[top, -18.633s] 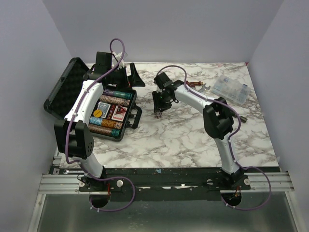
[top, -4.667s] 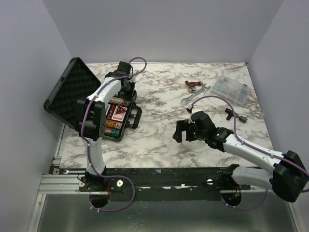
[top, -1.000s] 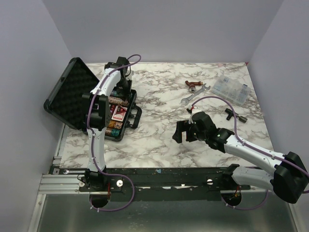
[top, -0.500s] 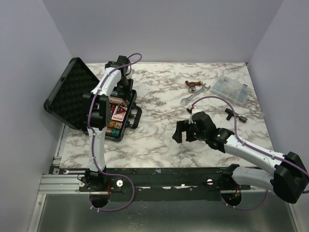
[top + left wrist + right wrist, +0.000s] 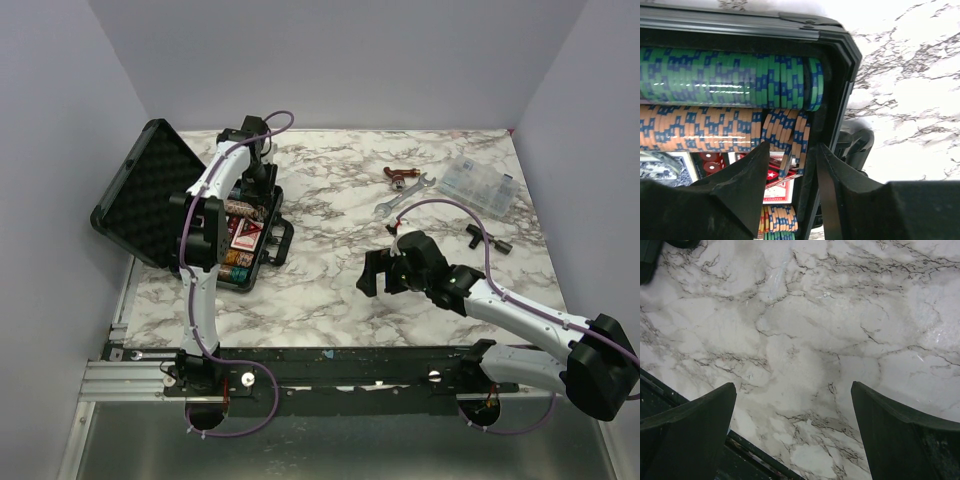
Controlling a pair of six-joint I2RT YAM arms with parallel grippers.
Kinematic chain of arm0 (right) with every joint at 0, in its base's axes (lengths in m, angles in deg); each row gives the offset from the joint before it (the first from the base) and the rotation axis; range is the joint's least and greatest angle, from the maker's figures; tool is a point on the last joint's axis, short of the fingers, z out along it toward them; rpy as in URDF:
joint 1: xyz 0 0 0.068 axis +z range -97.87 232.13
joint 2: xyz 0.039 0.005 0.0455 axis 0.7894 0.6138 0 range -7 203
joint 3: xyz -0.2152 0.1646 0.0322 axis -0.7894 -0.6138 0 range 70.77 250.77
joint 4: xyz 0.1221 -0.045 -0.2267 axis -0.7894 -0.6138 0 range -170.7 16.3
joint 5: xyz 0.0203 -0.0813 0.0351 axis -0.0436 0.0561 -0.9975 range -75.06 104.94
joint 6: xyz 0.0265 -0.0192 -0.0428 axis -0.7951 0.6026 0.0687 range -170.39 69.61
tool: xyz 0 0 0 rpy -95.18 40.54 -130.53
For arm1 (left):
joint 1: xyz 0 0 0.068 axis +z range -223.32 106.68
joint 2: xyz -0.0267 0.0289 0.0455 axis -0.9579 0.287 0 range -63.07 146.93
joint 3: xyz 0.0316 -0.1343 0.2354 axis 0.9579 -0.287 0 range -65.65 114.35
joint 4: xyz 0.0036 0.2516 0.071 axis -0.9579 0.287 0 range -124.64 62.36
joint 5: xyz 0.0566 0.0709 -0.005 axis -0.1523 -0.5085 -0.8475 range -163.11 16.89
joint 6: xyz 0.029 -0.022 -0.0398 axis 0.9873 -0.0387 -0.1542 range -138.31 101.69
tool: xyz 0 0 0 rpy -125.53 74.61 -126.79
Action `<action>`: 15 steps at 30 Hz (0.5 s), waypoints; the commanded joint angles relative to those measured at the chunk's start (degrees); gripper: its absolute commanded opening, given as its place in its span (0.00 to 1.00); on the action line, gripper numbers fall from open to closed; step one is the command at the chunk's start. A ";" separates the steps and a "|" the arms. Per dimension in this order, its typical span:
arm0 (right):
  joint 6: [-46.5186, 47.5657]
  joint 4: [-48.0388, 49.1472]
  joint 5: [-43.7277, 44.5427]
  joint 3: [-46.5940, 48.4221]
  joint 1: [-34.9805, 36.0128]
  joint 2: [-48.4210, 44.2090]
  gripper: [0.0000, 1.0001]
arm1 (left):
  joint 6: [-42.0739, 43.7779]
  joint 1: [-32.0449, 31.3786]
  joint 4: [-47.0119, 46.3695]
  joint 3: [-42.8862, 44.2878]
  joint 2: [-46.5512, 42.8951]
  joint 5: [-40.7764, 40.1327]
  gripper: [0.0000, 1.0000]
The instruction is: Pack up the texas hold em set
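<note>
A few orange chips (image 5: 801, 150) poke out crookedly toward the red card deck. My left gripper needs to close and push these chips into the orange chip row's end (image 5: 781, 126).
The texas hold em set is a black case (image 5: 281, 199) lying open at the table's left, its foam-lined lid (image 5: 140, 195) leaning back. Inside run a green chip row (image 5: 730, 82) and an orange chip row (image 5: 700, 127), with a red card deck (image 5: 777, 187) below. My left gripper (image 5: 257, 180) hangs over the case's far right corner, open. A few orange chips (image 5: 790, 137) lean tilted in the gap between its fingers, at the row's end. My right gripper (image 5: 372, 272) hovers wide open over bare marble at mid-table, holding nothing.
A silver wrench (image 5: 400, 200), a red-brown clamp (image 5: 402, 176), a clear compartment box (image 5: 480, 185) and a small black T-shaped piece (image 5: 485, 238) lie at the back right. The case's handle (image 5: 857, 145) juts toward the table's middle. The table's near edge (image 5: 755, 460) lies in front of my right gripper.
My left gripper's jaws have drawn closer together over the orange chips. Both arms have visibly shifted, and the right gripper has opened wide.
</note>
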 commanded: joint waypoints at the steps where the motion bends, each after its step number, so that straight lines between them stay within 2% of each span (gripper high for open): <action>1: 0.84 1.31 -1.95 -0.64 -0.32 -0.22 1.00 | 0.30 0.37 -2.68 -2.47 -4.89 -2.57 0.44; 8: 0.88 1.31 -1.99 -0.61 -0.32 -0.22 1.00 | -0.80 0.37 -5.04 -5.61 -9.20 -3.10 0.49; 11: 0.88 1.30 -1.67 -0.72 -0.31 -0.68 1.00 | -1.97 0.37 -8.07 -10.72 -13.35 -1.03 0.56; 15: 0.85 1.39 -1.64 -0.88 -0.38 -1.20 1.00 | -3.67 0.45 -11.68 -17.20 -18.62 0.79 0.59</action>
